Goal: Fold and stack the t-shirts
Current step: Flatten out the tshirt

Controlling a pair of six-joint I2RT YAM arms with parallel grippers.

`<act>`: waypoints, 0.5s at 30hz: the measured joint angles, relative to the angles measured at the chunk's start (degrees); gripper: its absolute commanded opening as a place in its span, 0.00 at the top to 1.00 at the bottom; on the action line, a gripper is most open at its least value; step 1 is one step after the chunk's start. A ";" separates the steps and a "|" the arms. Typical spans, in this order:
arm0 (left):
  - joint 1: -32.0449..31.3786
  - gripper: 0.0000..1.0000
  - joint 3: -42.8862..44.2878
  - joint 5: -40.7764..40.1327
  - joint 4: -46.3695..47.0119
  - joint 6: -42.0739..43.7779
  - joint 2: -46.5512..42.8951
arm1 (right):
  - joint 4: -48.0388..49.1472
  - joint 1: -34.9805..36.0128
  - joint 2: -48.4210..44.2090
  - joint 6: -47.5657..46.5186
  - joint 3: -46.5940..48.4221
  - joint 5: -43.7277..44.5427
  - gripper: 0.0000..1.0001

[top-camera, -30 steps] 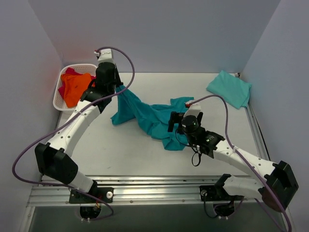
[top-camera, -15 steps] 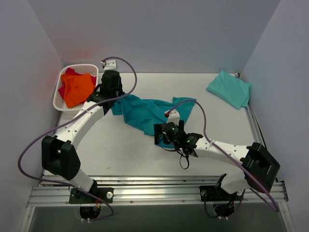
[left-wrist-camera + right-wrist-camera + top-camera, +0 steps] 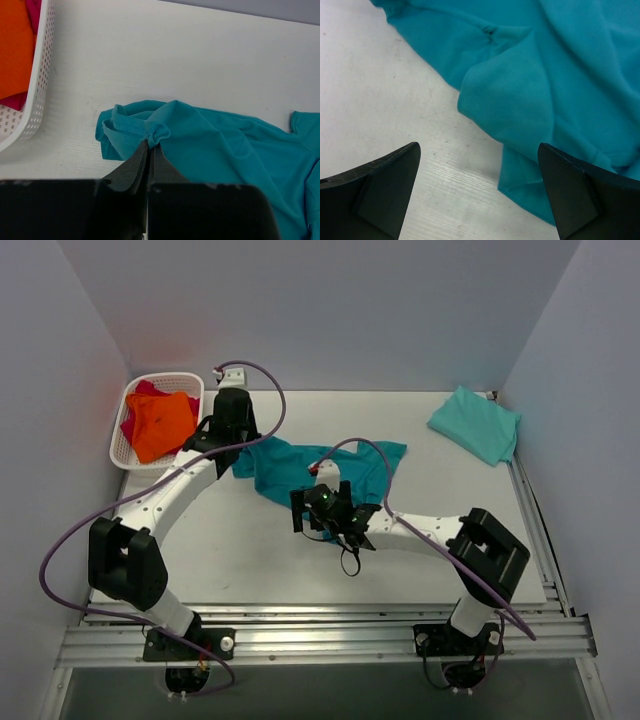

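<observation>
My right gripper should pinch the shirt's near edge (image 3: pixel 487 102) before both grippers lift and spread it, because the deep teal t-shirt lies crumpled (image 3: pixel 288 466) past where my left gripper holds it.
A deep teal t-shirt (image 3: pixel 330 466) lies crumpled across the middle of the table. My left gripper (image 3: pixel 243 447) is shut on a bunched edge of it at its left end, as the left wrist view (image 3: pixel 150 142) shows. My right gripper (image 3: pixel 318 520) is open and empty, hovering over the shirt's near edge (image 3: pixel 520 105), with one finger over bare table and the other over cloth. A mint-green t-shirt (image 3: pixel 475 424) lies folded at the back right. An orange t-shirt (image 3: pixel 160 425) and a magenta-red one (image 3: pixel 132 415) lie in the basket.
The white lattice basket (image 3: pixel 118 448) stands at the back left, and its wall shows in the left wrist view (image 3: pixel 37 80). Purple cables loop over both arms. Grey walls close in the table on three sides.
My left gripper has lowered the teal shirt's edge toward the table. My right gripper has moved left along the shirt's near edge.
</observation>
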 measured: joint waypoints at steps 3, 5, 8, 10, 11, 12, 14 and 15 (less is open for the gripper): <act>0.02 0.98 -0.87 0.35 0.13 -0.02 0.04 | -0.07 1.36 4.20 0.07 2.19 -0.66 0.00; 0.11 0.98 -1.20 0.57 0.20 -0.02 0.07 | -0.31 2.40 6.25 0.24 3.67 -0.94 0.00; 0.39 0.98 -1.55 0.81 0.46 -0.02 0.07 | -0.46 3.76 7.87 0.59 5.53 -0.98 0.00; 0.68 0.98 -1.90 1.14 0.83 -0.02 0.07 | -0.61 4.44 7.93 1.07 6.16 -0.96 0.00; 0.81 0.98 -2.05 1.27 0.87 -0.02 0.07 | -0.63 4.66 7.93 1.36 6.47 -0.94 0.00; 0.96 0.98 -2.23 1.49 1.05 -0.02 0.07 | -0.61 4.87 7.93 1.57 6.67 -0.94 0.00; 1.14 0.98 -2.60 1.75 1.38 -0.02 0.07 | -0.61 5.14 7.98 1.97 6.69 -0.74 0.00; 1.22 0.98 -2.78 1.88 1.53 -0.07 0.07 | -0.61 5.14 8.22 2.23 6.69 -0.63 0.00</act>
